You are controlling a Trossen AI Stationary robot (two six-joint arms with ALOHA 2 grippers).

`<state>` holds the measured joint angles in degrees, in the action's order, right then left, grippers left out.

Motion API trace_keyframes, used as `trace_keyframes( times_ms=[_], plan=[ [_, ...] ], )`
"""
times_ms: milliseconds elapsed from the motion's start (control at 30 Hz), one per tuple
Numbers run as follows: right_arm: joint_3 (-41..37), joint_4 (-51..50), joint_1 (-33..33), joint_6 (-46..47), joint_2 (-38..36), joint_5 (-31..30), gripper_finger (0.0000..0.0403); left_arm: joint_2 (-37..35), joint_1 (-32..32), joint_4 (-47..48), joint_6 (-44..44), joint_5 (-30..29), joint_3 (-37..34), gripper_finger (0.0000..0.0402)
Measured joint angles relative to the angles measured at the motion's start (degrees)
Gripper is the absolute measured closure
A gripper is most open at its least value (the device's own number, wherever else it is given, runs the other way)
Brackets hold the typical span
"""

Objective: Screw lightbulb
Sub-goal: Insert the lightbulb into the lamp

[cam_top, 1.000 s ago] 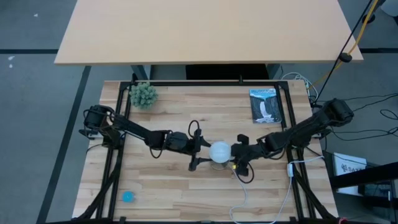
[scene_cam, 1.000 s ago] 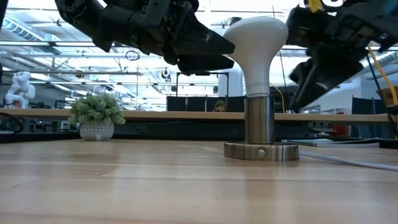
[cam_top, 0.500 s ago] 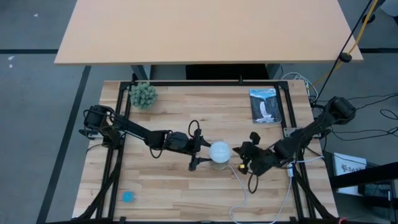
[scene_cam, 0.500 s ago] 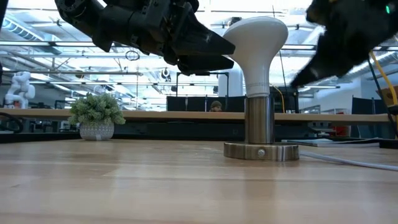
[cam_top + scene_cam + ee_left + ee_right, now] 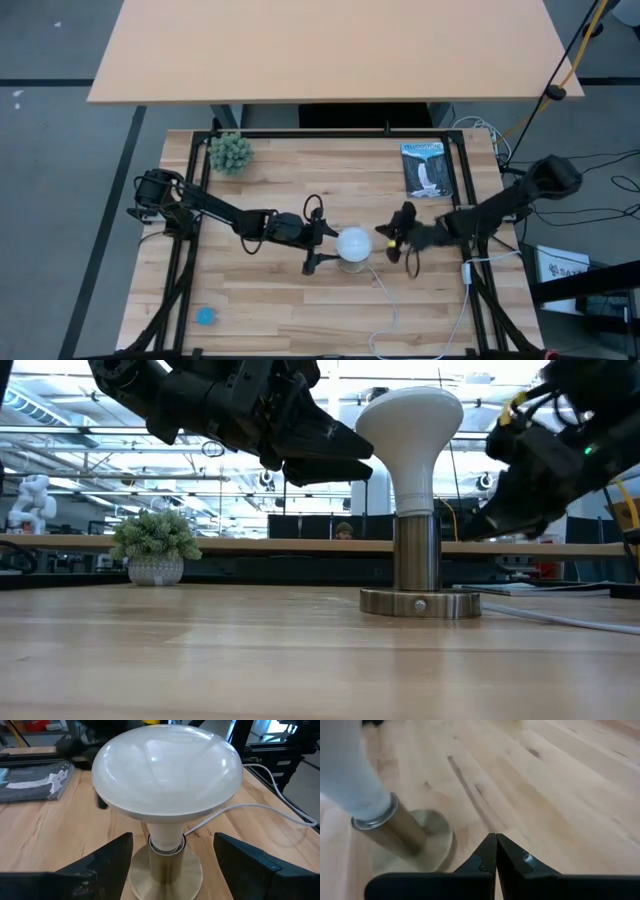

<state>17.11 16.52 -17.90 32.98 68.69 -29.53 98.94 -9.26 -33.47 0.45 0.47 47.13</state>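
The small round base [image 5: 191, 879] is standing free under the wide white lightbulb, so the metal socket [image 5: 166, 863] will move along when I push on the lightbulb.
The white lightbulb [image 5: 352, 243] stands upright with its screw base in a metal socket [image 5: 417, 555], which rises from a round base [image 5: 420, 602] on the table. My left gripper [image 5: 320, 246] hangs level just left of the globe. It is open, with a finger [image 5: 107, 865] on either side of the socket and clear of it. My right gripper [image 5: 388, 234] hovers just right of the bulb. It is shut [image 5: 495, 837], holds nothing, and slants down toward the table beside the base [image 5: 412, 847].
A white cord [image 5: 385, 300] runs from the socket base to the near edge. A small potted plant [image 5: 230, 152] stands at the far left, a dark booklet [image 5: 427, 170] lies at the far right, and a small blue object [image 5: 205, 316] lies near left. Black frame rails border the table.
My right gripper has drawn back from the bulb's globe toward the table's right edge, swung briefly toward the near edge and back, and shut. The bulb has stayed upright in its socket. My left gripper has kept still.
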Motion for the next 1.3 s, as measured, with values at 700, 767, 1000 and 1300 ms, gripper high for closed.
trace_keyframes(
  times_ms=[700, 767, 1000, 1300],
  plan=[
    [-8.65, 24.05, 8.19, -3.66, 0.66, 15.45, 0.0403, 0.64, -0.65, 9.2, -6.21, -2.58, 0.0, 0.0306],
    [-7.34, 23.91, 7.12, -3.66, 2.54, 14.74, 0.0403, 1.81, -1.28, 9.15, -6.44, -1.39, 0.0, 0.0366],
    [-3.46, 23.59, 2.26, -6.59, 5.26, 11.77, 0.0403, 9.6, -1.59, -2.02, -10.51, 4.68, -0.11, 0.0399],
    [-3.46, 21.8, 1.62, -1.91, 5.41, 11.65, 0.0403, 9.9, -2.78, -10.37, -7.7, 4.03, 0.0, 0.0401]
  ],
)
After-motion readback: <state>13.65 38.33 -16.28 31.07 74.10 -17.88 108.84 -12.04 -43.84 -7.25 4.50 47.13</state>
